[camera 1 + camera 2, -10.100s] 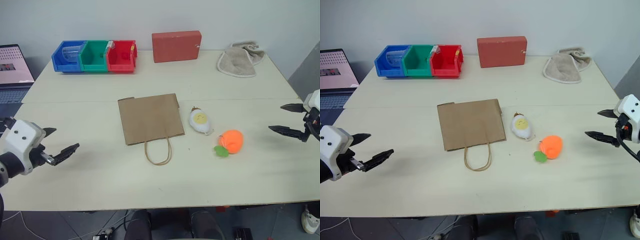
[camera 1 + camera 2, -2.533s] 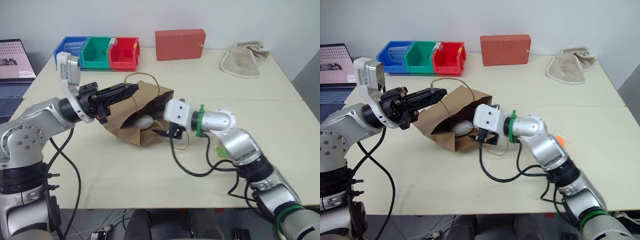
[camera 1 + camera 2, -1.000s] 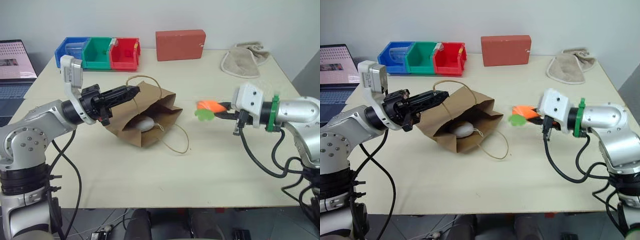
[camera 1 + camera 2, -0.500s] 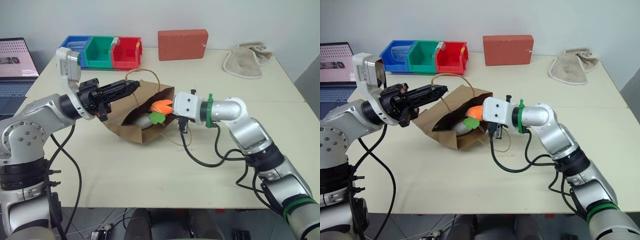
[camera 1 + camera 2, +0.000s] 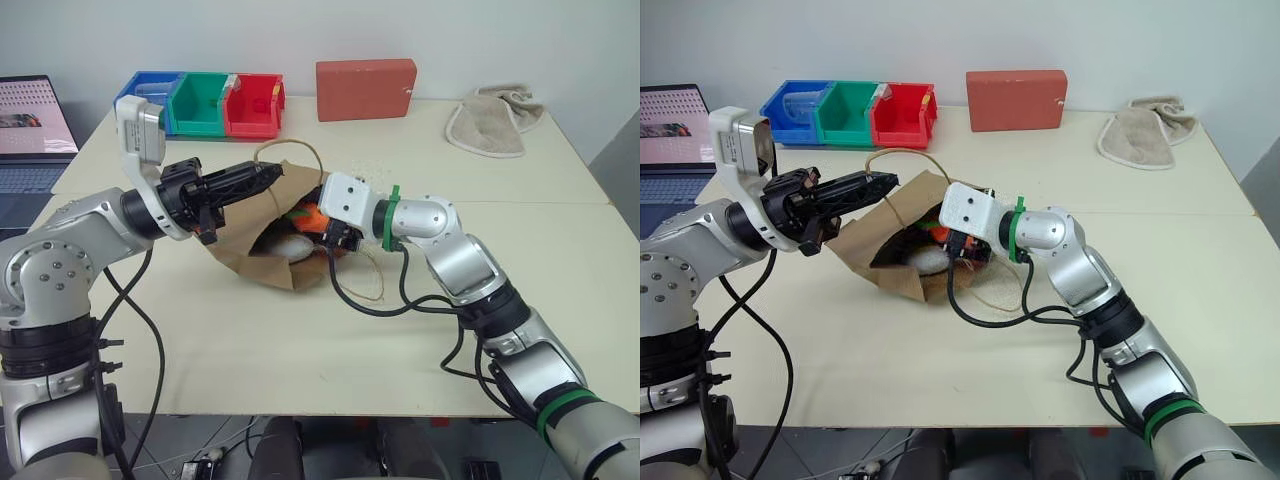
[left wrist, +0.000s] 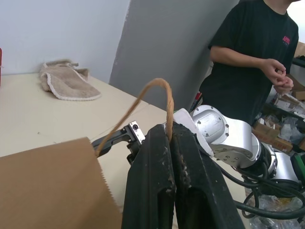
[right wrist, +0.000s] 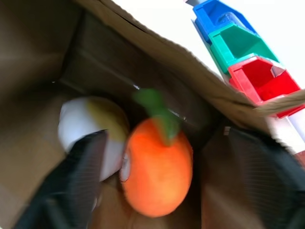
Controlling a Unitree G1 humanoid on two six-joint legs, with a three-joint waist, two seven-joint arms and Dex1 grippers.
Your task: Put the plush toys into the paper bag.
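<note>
The paper bag (image 5: 242,240) should tip upright and stay standing around the toys when the robot lifts the lower cord handle, because the bag's sides keep a sharp corner crease (image 7: 71,47).
The brown paper bag (image 5: 245,262) lies tilted on the table with its mouth held open. My left gripper (image 5: 268,176) is shut on its upper cord handle (image 6: 153,88) and holds it up. My right gripper (image 5: 322,228) reaches into the bag's mouth. In the right wrist view its fingers (image 7: 80,183) stand wide apart, open, with the orange fruit toy (image 7: 159,174) loose between them inside the bag. The white egg toy (image 7: 90,128) lies beside the orange toy, deeper in. Both toys also peek out of the mouth: orange toy (image 5: 309,214), white toy (image 5: 930,260).
The bag's lower handle (image 5: 372,284) loops out on the table. At the back stand blue, green and red bins (image 5: 200,100), a red block (image 5: 365,88) and a beige cloth (image 5: 495,118). A laptop (image 5: 30,120) sits far left. A person (image 6: 252,57) stands beyond the table.
My right gripper carried the orange toy leftward into the bag's mouth, pushed deeper and opened, letting it go. The left gripper stayed holding the handle.
</note>
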